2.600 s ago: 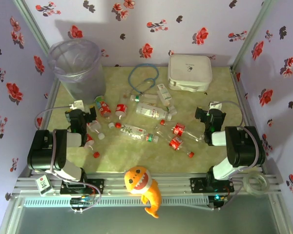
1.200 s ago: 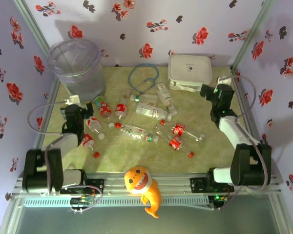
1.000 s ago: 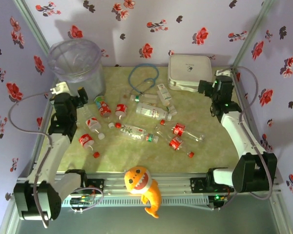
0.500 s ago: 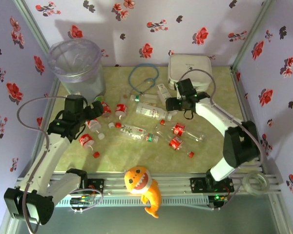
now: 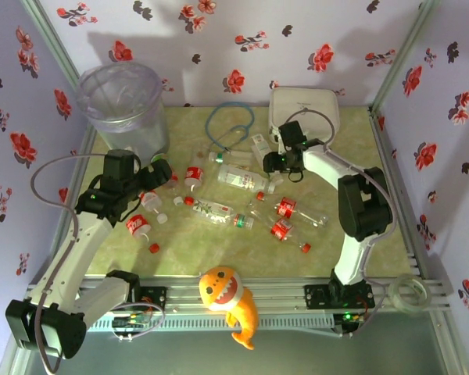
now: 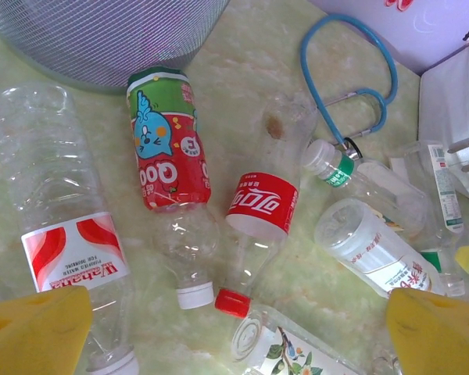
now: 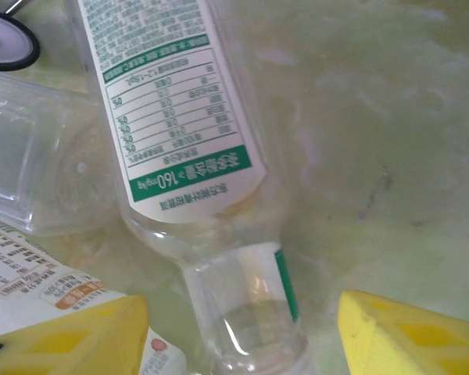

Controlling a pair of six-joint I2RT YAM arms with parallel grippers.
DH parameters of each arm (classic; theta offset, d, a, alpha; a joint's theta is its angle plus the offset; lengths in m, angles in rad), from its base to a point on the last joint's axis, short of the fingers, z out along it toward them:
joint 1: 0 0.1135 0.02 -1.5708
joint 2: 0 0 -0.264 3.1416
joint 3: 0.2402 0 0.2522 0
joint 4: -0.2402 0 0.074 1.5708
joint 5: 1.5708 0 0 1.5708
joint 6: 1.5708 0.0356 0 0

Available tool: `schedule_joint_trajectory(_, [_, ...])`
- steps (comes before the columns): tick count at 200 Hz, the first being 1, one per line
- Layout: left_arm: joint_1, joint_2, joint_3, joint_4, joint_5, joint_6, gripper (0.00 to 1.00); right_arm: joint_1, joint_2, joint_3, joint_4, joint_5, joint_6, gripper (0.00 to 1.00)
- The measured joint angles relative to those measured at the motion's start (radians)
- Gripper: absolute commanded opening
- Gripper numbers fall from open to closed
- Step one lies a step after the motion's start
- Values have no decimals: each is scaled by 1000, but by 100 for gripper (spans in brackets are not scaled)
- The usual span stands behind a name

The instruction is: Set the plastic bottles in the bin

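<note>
The rim of the bin (image 5: 131, 134) has filmy plastic (image 5: 133, 119) wrapped around it, so I should expect a loose, wrinkled bag inside when I carry a bottle over there.
Several clear plastic bottles (image 5: 242, 179) lie scattered on the green table, some with red caps. The bin (image 5: 121, 105), a greyish translucent bucket, stands at the back left. My left gripper (image 5: 159, 171) hovers open over the left bottles. Between its yellow fingertips (image 6: 36, 328) and under the gripper (image 6: 236, 332) lie a red-labelled cola bottle (image 6: 258, 209) and a red-and-green one (image 6: 166, 148). My right gripper (image 5: 275, 163) is low over a bottle with a white-and-green label (image 7: 180, 117). Its jaws straddle that bottle's neck (image 7: 254, 308) with gaps on both sides, so the gripper (image 7: 242, 332) is open.
A white square case (image 5: 303, 115) sits at the back right, just behind my right gripper. A blue stethoscope (image 5: 230, 125) lies between it and the bin. The red caps (image 5: 153, 248) are on the bottles. An orange fish toy (image 5: 233, 301) rests on the front rail.
Both arms swung in from the sides to the bottle pile. My right gripper dropped over the white-and-green bottle while its jaws narrowed. The left gripper edged right.
</note>
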Motion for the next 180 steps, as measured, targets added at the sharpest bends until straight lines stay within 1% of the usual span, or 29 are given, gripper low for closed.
schedule_joint_trajectory(19, [0,3,0,8,10,-2,97,0,24,2,7,-6,0,65])
schedule_joint_trajectory(35, [0,10,0,13,16,-2,100,0,50,3,13,-12,0,65])
schedule_joint_trajectory(82, [0,15,0,18,28,-5,100,0,103,3,31,-19,0,64])
schedule_joint_trajectory(93, [0,15,0,18,32,-5,100,0,115,4,35,-19,0,60])
schedule_joint_trajectory(116, [0,15,0,18,37,-13,100,0,131,6,38,-19,-8,55])
schedule_joint_trajectory(128, [0,15,0,20,47,-21,100,-2,131,11,41,-19,-11,54])
schedule_joint_trajectory(135, [0,15,0,24,51,-25,100,-2,131,12,43,-18,-13,51])
schedule_joint_trajectory(162, [-1,17,0,54,92,-54,100,-2,123,14,39,-18,-26,50])
schedule_joint_trajectory(180, [-2,20,0,93,126,-79,100,-2,95,14,21,-14,-37,46])
